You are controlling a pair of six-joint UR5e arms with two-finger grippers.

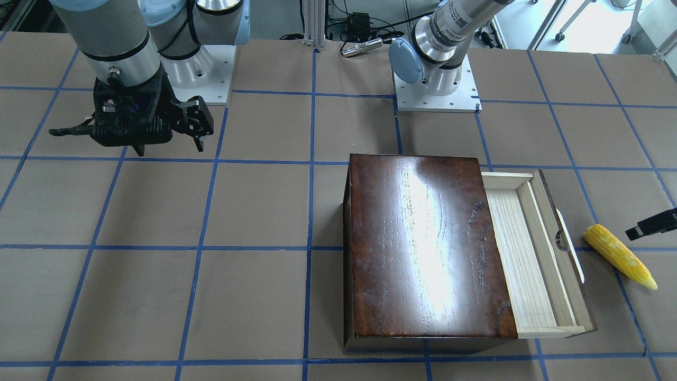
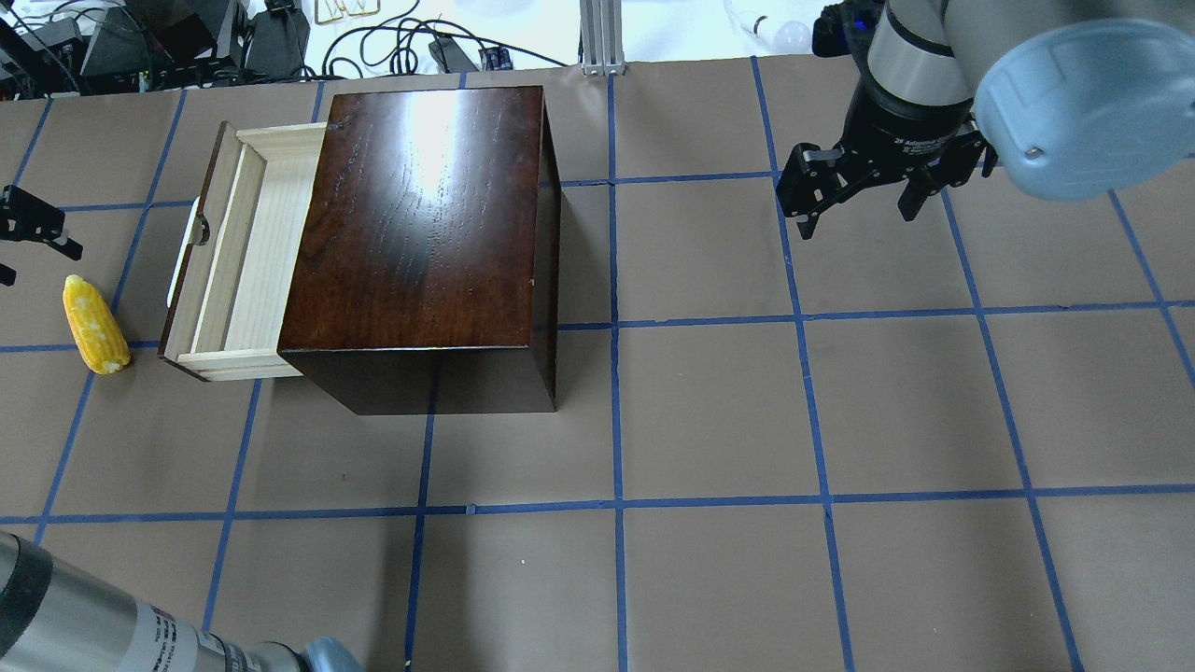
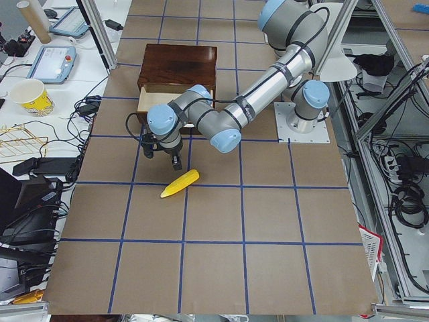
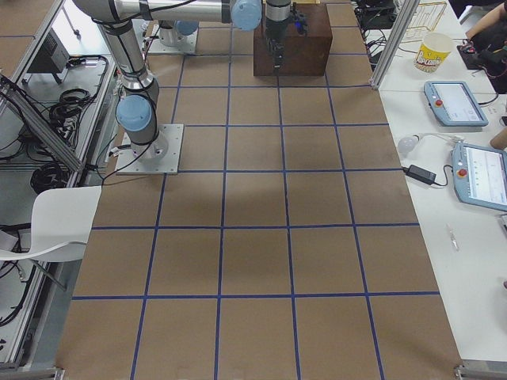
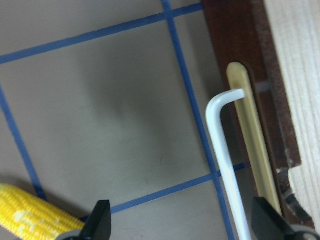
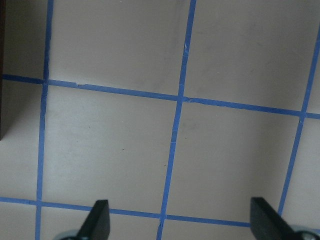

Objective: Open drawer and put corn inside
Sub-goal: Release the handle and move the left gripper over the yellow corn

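Observation:
The drawer's open gap (image 1: 524, 251) is longer and wider than the corn (image 1: 620, 257), so the corn will lie flat lengthwise inside when I lower it.
The drawer (image 2: 247, 252) stands pulled partly out of the glossy dark-brown box (image 2: 420, 215), its pale wood tray bare and its white loop handle (image 5: 225, 160) facing outward. The yellow corn (image 2: 93, 324) lies on the table just outside the drawer front; it also shows in the front view (image 1: 620, 255) and in the left wrist view (image 5: 35, 212). My left gripper (image 2: 33, 257) is open and empty, hovering between the corn and the handle. My right gripper (image 2: 857, 221) is open and empty, above bare table far from the box.
The table is brown with a blue tape grid (image 2: 616, 504). The arm bases (image 1: 436, 98) stand at the robot's side. Cables and devices (image 2: 392, 47) lie beyond the far edge behind the box.

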